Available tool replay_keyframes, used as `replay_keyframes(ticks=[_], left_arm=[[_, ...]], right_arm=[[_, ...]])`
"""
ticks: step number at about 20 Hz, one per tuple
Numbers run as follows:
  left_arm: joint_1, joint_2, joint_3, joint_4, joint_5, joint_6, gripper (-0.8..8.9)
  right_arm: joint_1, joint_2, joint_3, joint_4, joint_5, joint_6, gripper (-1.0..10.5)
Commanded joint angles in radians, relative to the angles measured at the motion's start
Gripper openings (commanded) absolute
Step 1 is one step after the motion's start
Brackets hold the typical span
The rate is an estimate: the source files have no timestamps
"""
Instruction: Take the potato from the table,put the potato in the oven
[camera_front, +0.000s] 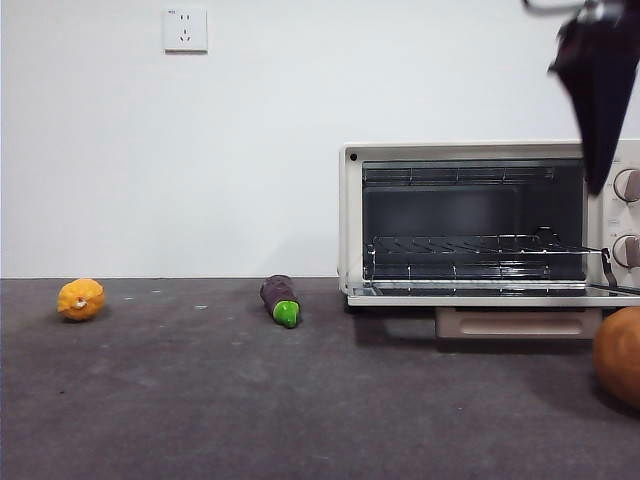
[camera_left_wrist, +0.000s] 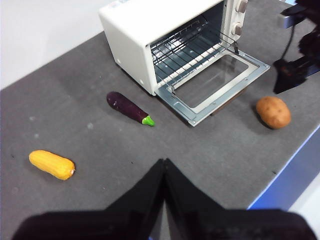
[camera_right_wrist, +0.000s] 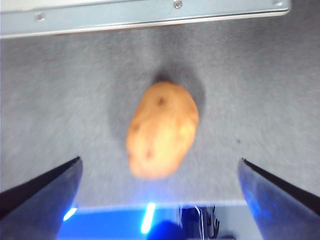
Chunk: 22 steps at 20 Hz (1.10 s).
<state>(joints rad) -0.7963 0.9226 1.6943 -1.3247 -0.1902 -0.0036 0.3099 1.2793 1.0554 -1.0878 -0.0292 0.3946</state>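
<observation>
The potato (camera_front: 619, 358) will tip over onto its long side and stay there when I put it on the wire rack, because it has an oblong shape (camera_right_wrist: 162, 131).
The potato (camera_right_wrist: 162, 130), orange-brown and speckled, lies on the dark grey table (camera_front: 300, 400) just in front of the oven's lowered door. It also shows in the other views, potato (camera_left_wrist: 273, 111) and potato (camera_front: 620, 355), cut by the right edge in the front view. My right gripper (camera_right_wrist: 160, 160) hangs above it, open wide, with a jaw on each side and clear of the skin. The same right gripper (camera_front: 598, 170) comes down dark at the top right. The cream oven (camera_front: 470, 220) stands with its door open and wire rack showing. My left gripper (camera_left_wrist: 164, 162) is shut, empty, high over the table.
A purple eggplant (camera_front: 281, 299) with a green tip lies left of the oven. A yellow-orange corn cob (camera_front: 81, 298) sits at the far left. The open glass door (camera_left_wrist: 215, 85) juts out flat toward the potato. The table's front edge (camera_left_wrist: 285, 170) runs close to the potato.
</observation>
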Motion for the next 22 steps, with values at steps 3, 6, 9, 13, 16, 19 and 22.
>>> replay_keyframes(ticks=[3, 6, 9, 13, 16, 19, 22], left_arm=[[0.001, -0.048, -0.006, 0.006, -0.002, -0.035, -0.05], [0.001, -0.064, -0.006, 0.006, -0.025, -0.039, -0.06], [0.001, -0.075, -0.006, 0.006, -0.046, -0.039, -0.05], [0.001, -0.075, -0.006, 0.006, -0.047, -0.038, -0.06], [0.001, -0.075, -0.006, 0.005, -0.047, -0.038, -0.05], [0.001, -0.075, -0.006, 0.006, -0.047, -0.037, -0.05], [0.001, -0.075, -0.006, 0.006, -0.047, -0.038, -0.05]], right_arm=[[0.004, 0.101, -0.058, 0.090, 0.010, 0.025, 7.3], [0.004, 0.193, -0.063, 0.108, 0.011, 0.024, 7.2], [0.004, 0.270, -0.063, 0.138, -0.002, 0.021, 7.2], [0.005, 0.310, -0.063, 0.156, -0.027, 0.021, 6.5], [0.005, 0.322, -0.064, 0.154, -0.045, 0.018, 5.0], [0.005, 0.322, -0.064, 0.149, -0.050, 0.013, 2.5], [0.005, 0.322, -0.064, 0.138, -0.062, -0.002, 0.6]])
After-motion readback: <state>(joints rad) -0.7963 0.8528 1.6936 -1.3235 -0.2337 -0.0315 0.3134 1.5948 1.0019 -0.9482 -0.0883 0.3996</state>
